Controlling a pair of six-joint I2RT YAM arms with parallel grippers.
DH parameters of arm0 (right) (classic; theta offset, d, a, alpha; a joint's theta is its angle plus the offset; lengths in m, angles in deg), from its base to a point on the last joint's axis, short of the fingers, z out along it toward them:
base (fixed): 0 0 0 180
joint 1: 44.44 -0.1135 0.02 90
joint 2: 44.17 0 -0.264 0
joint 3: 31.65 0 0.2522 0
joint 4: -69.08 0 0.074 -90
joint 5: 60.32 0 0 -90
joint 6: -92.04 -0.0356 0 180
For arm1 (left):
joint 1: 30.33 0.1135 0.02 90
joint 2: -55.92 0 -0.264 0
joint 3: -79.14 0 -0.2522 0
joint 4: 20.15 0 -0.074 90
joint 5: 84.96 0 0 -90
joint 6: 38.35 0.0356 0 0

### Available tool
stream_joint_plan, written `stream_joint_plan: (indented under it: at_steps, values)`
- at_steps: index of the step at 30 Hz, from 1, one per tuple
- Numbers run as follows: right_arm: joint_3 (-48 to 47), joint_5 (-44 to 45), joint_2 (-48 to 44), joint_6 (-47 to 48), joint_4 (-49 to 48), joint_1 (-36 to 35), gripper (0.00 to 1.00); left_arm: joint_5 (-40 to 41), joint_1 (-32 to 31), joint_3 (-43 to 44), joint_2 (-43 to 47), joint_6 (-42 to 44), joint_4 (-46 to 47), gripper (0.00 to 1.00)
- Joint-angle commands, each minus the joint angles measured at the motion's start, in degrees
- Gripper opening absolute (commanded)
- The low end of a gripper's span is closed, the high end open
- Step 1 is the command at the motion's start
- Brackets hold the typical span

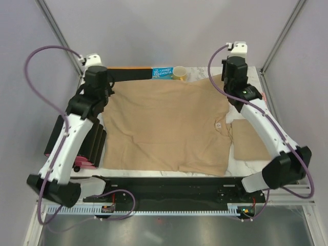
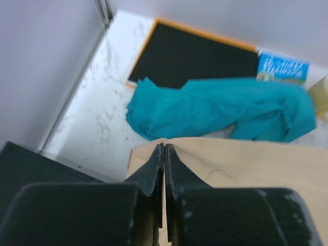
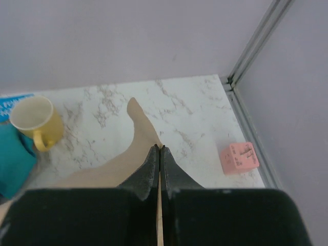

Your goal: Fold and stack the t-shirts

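Next, I pull the shirt back toward the table's near edge with my left gripper and my right gripper, because the tan t-shirt's far edge hangs over the teal-blue garment.
A large tan t-shirt lies spread open across the middle of the table. My left gripper is shut on its far left edge, and the wrist view shows the cloth pinched between the closed jaws. My right gripper is shut on the shirt's far right corner, where a strip of tan cloth trails out. A second tan t-shirt lies folded at the right. A teal-blue garment lies crumpled beyond the tan shirt's far edge and is hidden in the top view.
A black board with an orange rim lies at the back left, with a picture book and a yellow mug beside it. A pink cube sits near the right frame rail. A black rack stands at the table's left edge.
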Motion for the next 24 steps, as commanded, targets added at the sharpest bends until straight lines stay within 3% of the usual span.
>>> stream_joint_plan:
  at_steps: [1,12,24]
  values:
    - [0.32,-0.06,-11.51,-1.16,-0.10,-0.61,0.00,5.32,0.22,0.52,11.45,2.79,2.39,0.02]
    - [-1.78,-6.39,-32.26,-2.39,7.63,-1.67,0.00,6.46,0.31,7.29,26.66,5.70,-4.29,0.02]
    - [-11.63,-16.92,-38.25,-4.50,16.86,-1.67,0.00,3.39,0.22,12.65,32.56,4.82,-10.96,0.02]
